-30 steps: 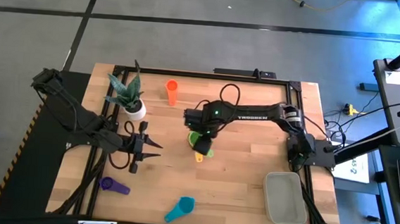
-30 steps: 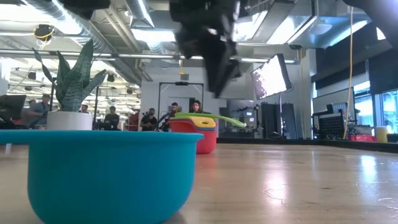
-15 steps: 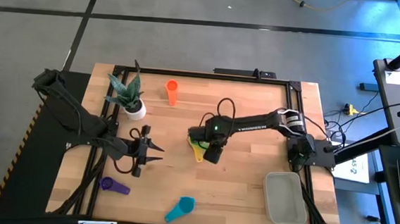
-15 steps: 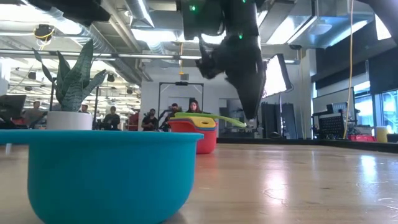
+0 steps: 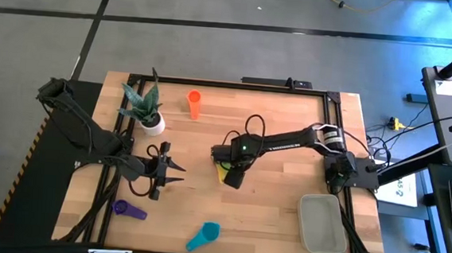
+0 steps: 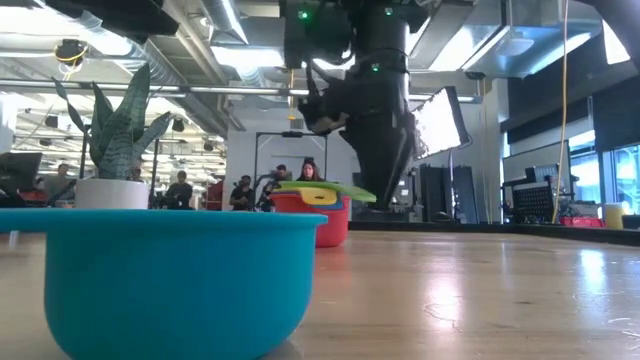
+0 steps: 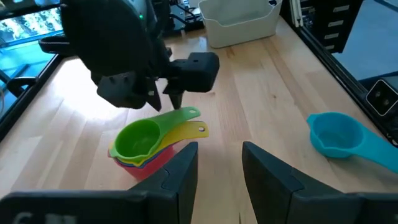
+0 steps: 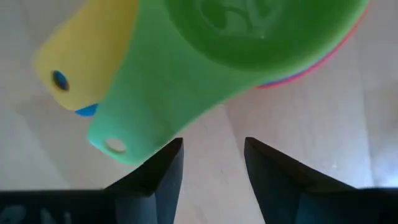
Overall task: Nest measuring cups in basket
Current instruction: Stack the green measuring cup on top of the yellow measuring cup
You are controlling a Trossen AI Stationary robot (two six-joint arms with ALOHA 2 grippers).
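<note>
The green handle is crooked to the yellow handle [image 8: 81, 59] under it, so my right gripper should gently push the green handle [image 8: 146, 102] into line before it goes for the teal cup.
A nested stack of measuring cups [image 5: 221, 168] stands on the table's middle: green on top [image 7: 140, 136], then yellow, blue and red below. My right gripper [image 8: 211, 163] is open and points down just to the right of the green handle [image 8: 127, 121]. It does not clearly touch it. The orange cup [image 5: 194, 103], purple cup [image 5: 128, 209] and teal cup [image 5: 204, 236] lie apart on the table. The basket [image 5: 322, 222] sits at the near right corner. My left gripper [image 7: 218, 167] is open, hovering left of the stack.
A white plant pot [image 5: 153, 123] stands far left of the stack. The teal cup [image 6: 170, 280] fills the low view's foreground. The right arm [image 5: 289, 139] reaches across from the right side. Bare wood lies between the stack and the basket. People show in the room behind.
My right gripper has moved toward the table's near edge and come down. It went from above the far side of the stack to the handle ends on the stack's near side, fingers pointing down. The bottom of the stack has stayed in place, but the green cup on top has turned, its handle swinging toward the yellow one.
</note>
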